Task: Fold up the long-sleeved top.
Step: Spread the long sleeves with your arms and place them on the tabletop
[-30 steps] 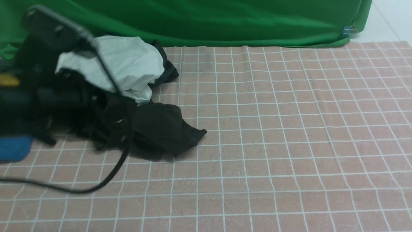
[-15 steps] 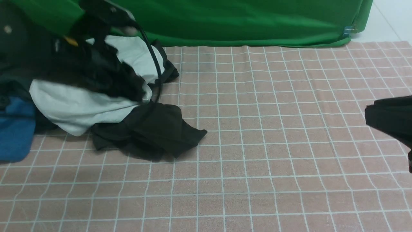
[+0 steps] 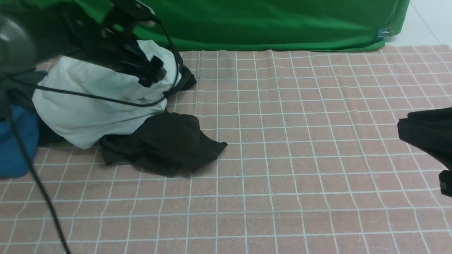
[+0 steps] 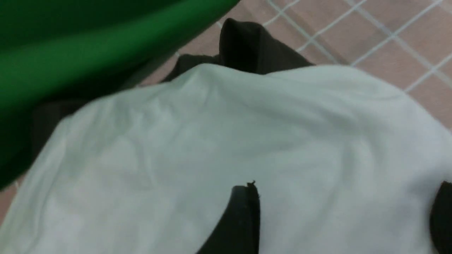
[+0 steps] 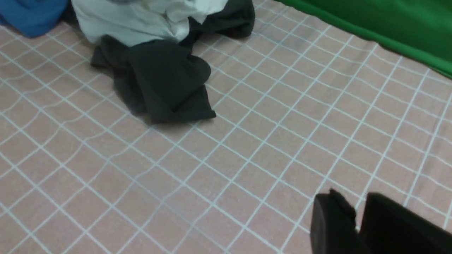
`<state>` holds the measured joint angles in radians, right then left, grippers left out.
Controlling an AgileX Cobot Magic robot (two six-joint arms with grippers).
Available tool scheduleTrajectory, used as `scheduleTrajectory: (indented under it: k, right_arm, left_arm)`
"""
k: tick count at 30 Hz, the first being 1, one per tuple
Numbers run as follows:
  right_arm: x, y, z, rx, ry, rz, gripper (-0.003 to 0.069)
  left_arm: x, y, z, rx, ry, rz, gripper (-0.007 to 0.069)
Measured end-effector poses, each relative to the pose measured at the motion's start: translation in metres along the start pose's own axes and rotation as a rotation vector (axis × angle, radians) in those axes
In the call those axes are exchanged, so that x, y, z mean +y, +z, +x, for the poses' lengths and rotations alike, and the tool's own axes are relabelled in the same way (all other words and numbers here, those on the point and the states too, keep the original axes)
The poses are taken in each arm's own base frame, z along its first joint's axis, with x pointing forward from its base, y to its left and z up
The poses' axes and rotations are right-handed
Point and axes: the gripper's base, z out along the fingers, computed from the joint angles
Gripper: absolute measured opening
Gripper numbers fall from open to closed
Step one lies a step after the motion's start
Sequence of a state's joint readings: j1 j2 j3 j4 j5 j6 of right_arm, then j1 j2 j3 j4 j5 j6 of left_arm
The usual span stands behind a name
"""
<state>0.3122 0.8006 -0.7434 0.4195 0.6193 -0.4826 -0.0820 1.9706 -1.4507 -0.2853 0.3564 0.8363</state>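
Note:
The long-sleeved top [image 3: 176, 141] is bunched up in loose folds [image 3: 142, 148], so I expect it to spread out long while its other end stays behind when the robot pulls it.
The long-sleeved top [image 3: 169, 141] lies crumpled and black on the checked cloth, its back part under a white garment [image 3: 91, 106]. The right wrist view shows the top [image 5: 166, 81] in front of the white garment [image 5: 141, 21]. My left gripper [image 3: 152, 72] hangs over the white garment, open, with only white fabric [image 4: 212, 141] between its fingers [image 4: 243, 211] and nothing held. A black fold [image 4: 247, 46] pokes out behind the white cloth. My right gripper [image 3: 406, 128] hovers at the right edge, far from the clothes. Its jaws [image 5: 357, 204] are almost together and empty.
A green backdrop [image 3: 265, 24] runs along the far edge. A blue cloth [image 3: 16, 141] with dark fabric lies at the far left, beside the pile. The left arm's black cable [image 3: 35, 183] trails down across the front left. Pink checked tablecloth [image 3: 300, 158] covers the table.
My left gripper has lowered, swung back over the pile and opened. The white garment still lies where it was, now less hidden by the left arm. My right gripper has come into view at the right edge.

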Motion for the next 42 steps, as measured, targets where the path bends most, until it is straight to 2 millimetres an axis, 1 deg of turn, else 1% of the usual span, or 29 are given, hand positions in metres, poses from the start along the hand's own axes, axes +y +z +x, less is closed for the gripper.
scheduleTrajectory:
  k: [1, 2, 3, 4, 5, 6, 8, 10, 11, 12, 14, 15, 16, 19, 20, 22, 24, 26, 27, 28, 29, 30, 31, 34, 36, 38, 39, 41, 42]
  right_arm:
    - [0.000, 0.000, 0.000, -0.001, 0.000, 0.001, 0.0158]
    - [0.000, 0.000, 0.000, -0.005, 0.001, 0.003, 0.0158]
    - [-0.001, 0.000, -0.001, -0.011, 0.003, 0.006, 0.0158]
    - [-0.001, 0.000, -0.001, -0.016, 0.005, 0.009, 0.0158]
    - [-0.001, 0.000, -0.002, -0.020, 0.005, 0.011, 0.0158]
    - [-0.001, 0.000, -0.002, -0.024, 0.007, 0.013, 0.0158]
    - [-0.002, 0.000, -0.003, -0.032, 0.009, 0.017, 0.0158]
    - [-0.002, 0.000, -0.003, -0.039, 0.011, 0.021, 0.0158]
    - [-0.002, 0.000, -0.003, -0.039, 0.012, 0.021, 0.0158]
    - [-0.002, 0.000, -0.003, -0.040, 0.014, 0.021, 0.0158]
    - [-0.002, 0.000, -0.003, -0.040, 0.020, 0.021, 0.0155]
    - [-0.002, 0.000, -0.003, -0.040, 0.022, 0.021, 0.0154]
    - [-0.002, 0.000, -0.003, -0.040, 0.022, 0.021, 0.0154]
    - [-0.001, 0.000, -0.004, -0.043, 0.035, 0.014, 0.0155]
    - [-0.001, 0.000, -0.004, -0.044, 0.040, 0.011, 0.0153]
    - [-0.001, 0.000, -0.004, -0.045, 0.044, 0.008, 0.0152]
    - [-0.001, 0.000, -0.004, -0.044, 0.046, 0.007, 0.0152]
    - [-0.001, 0.000, -0.004, -0.043, 0.049, 0.005, 0.0152]
    - [0.000, 0.000, -0.004, -0.044, 0.050, 0.004, 0.0152]
    - [0.000, 0.000, -0.004, -0.044, 0.050, 0.004, 0.0152]
    - [0.000, 0.000, -0.004, -0.044, 0.051, 0.004, 0.0152]
    - [0.000, 0.000, -0.004, -0.044, 0.051, 0.004, 0.0152]
    - [0.000, 0.000, -0.004, -0.044, 0.053, 0.003, 0.0152]
    - [0.000, 0.000, -0.004, -0.045, 0.055, 0.002, 0.0152]
    - [0.000, 0.000, -0.004, -0.046, 0.058, 0.000, 0.0152]
    - [0.000, 0.000, -0.004, -0.046, 0.059, -0.001, 0.0152]
    - [0.000, 0.000, -0.004, -0.046, 0.061, -0.002, 0.0152]
    - [0.000, 0.000, -0.004, -0.044, 0.063, -0.005, 0.0152]
    - [0.001, 0.000, -0.003, -0.041, 0.064, -0.007, 0.0152]
  left_arm:
    - [0.000, 0.002, 0.001, 0.003, 0.011, -0.003, 0.0685]
    - [-0.001, 0.011, 0.005, 0.014, 0.038, -0.012, 0.0678]
    - [-0.002, 0.015, 0.008, 0.023, 0.049, -0.013, 0.0663]
    - [-0.003, 0.019, 0.011, 0.035, 0.052, -0.010, 0.0628]
    - [-0.003, 0.021, 0.012, 0.043, 0.055, -0.009, 0.0575]
    - [-0.004, 0.022, 0.013, 0.046, 0.057, -0.009, 0.0505]
    - [-0.004, 0.022, 0.013, 0.049, 0.064, -0.010, 0.0346]
    - [-0.003, 0.017, 0.010, 0.055, 0.070, -0.004, 0.0133]
    - [-0.003, 0.017, 0.010, 0.055, 0.071, -0.005, 0.0133]
    - [-0.002, 0.011, 0.008, 0.059, 0.072, 0.002, 0.0081]
    - [0.000, -0.005, 0.001, 0.052, 0.077, 0.003, 0.0078]
    - [0.003, -0.018, -0.005, 0.041, 0.083, -0.005, 0.0078]
    - [0.003, -0.020, -0.006, 0.038, 0.085, -0.007, 0.0078]
    - [0.013, -0.069, -0.028, -0.041, 0.110, -0.072, 0.0078]
    - [0.018, -0.091, -0.035, -0.075, 0.126, -0.109, 0.0078]
    - [0.026, -0.122, -0.043, -0.120, 0.144, -0.174, 0.0078]
    - [0.039, -0.166, -0.048, -0.179, 0.150, -0.280, 0.0078]
    - [0.054, -0.207, -0.047, -0.226, 0.135, -0.397, 0.0078]
    - [0.060, -0.223, -0.045, -0.247, 0.119, -0.445, 0.0078]
    - [0.070, -0.245, -0.040, -0.269, 0.103, -0.517, 0.0078]
    - [0.075, -0.264, -0.037, -0.294, 0.089, -0.572, 0.0078]
    - [0.076, -0.268, -0.037, -0.297, 0.088, -0.585, 0.0078]
    - [0.086, -0.298, -0.029, -0.327, 0.066, -0.684, 0.0078]
    - [0.101, -0.337, -0.012, -0.349, 0.024, -0.839, 0.0078]
    - [0.109, -0.351, -0.002, -0.344, -0.011, -0.906, 0.0078]
    - [0.114, -0.353, 0.003, -0.334, -0.033, -0.921, 0.0078]
    - [0.122, -0.346, 0.013, -0.300, -0.082, -0.914, 0.0078]
    - [0.128, -0.333, 0.020, -0.260, -0.135, -0.874, 0.0078]
    - [0.134, -0.315, 0.027, -0.213, -0.177, -0.820, 0.0078]
